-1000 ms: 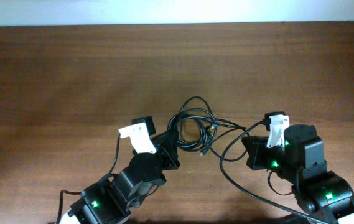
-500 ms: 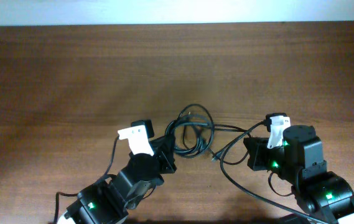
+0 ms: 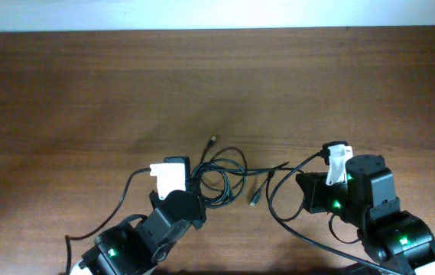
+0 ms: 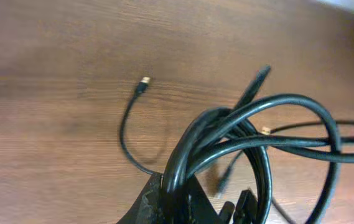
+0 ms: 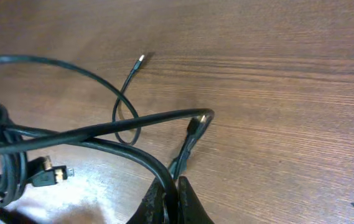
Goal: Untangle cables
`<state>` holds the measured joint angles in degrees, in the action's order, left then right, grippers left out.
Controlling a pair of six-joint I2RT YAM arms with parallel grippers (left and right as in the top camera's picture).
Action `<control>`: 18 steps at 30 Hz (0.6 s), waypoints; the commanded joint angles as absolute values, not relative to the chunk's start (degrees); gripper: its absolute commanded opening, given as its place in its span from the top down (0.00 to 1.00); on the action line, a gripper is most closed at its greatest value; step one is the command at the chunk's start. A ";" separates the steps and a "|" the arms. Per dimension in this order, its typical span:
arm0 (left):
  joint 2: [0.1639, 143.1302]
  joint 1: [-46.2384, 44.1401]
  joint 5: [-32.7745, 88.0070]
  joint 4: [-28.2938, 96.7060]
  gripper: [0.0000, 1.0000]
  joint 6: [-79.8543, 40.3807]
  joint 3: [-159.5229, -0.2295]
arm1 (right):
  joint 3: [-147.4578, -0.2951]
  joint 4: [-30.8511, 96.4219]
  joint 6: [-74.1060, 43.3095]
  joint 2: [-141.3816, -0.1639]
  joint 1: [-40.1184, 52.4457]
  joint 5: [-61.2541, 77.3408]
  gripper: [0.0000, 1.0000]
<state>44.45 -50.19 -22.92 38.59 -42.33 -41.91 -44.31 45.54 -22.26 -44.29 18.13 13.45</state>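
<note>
My left gripper should carry the bundle over and hand it to my right gripper, because it is pinching the bundle's loops (image 3: 223, 180) together and the strand of cable runs almost straight.
The cables (image 3: 219, 177) are thin black cords looped into one bundle at the table's middle front. One plug (image 3: 212, 141) lies loose above the bundle and another plug (image 3: 253, 201) to its right. My left gripper (image 3: 193, 186) is shut on the bundle's left side; in the left wrist view (image 4: 183, 193) several cable strands (image 4: 239, 127) rise from the jaws. My right gripper (image 3: 301, 183) is shut on one cable strand (image 5: 127, 155) that runs left to the bundle, seen pinched in the right wrist view (image 5: 170, 193).
The wooden table (image 3: 87, 84) stretches wide behind the arms, with a pale wall strip (image 3: 202, 11) at its far edge. A thick robot cable (image 3: 309, 241) curves along the front right, and another (image 3: 99, 221) at the front left.
The left gripper has pulled the bundle down and left toward the front. The loops have loosened and stretched; one plug now lies free above the bundle. The right gripper stays nearly still.
</note>
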 commanded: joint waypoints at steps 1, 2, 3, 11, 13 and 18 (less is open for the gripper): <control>43.05 -48.95 -33.89 41.08 1.00 -29.98 -43.24 | -44.97 46.28 -23.00 -43.75 17.19 7.73 0.83; 43.05 -48.95 -33.89 41.08 1.00 -27.24 -43.24 | -44.97 46.26 -22.96 -43.75 17.19 8.91 0.70; 43.05 -48.95 -33.89 41.06 1.00 -24.71 -43.24 | -44.97 46.26 -22.90 -43.75 17.19 9.82 0.62; 43.05 -48.95 -33.91 41.04 1.00 -19.33 -43.24 | -47.53 46.35 -22.52 -43.75 17.21 15.16 0.11; 43.05 -48.95 -33.89 40.95 1.00 -17.58 -43.24 | -48.99 46.41 -20.99 -43.72 17.26 16.97 0.01; 43.05 -48.95 -26.26 36.36 1.00 -2.55 -43.24 | -53.60 48.73 -15.88 -43.72 17.26 21.37 0.01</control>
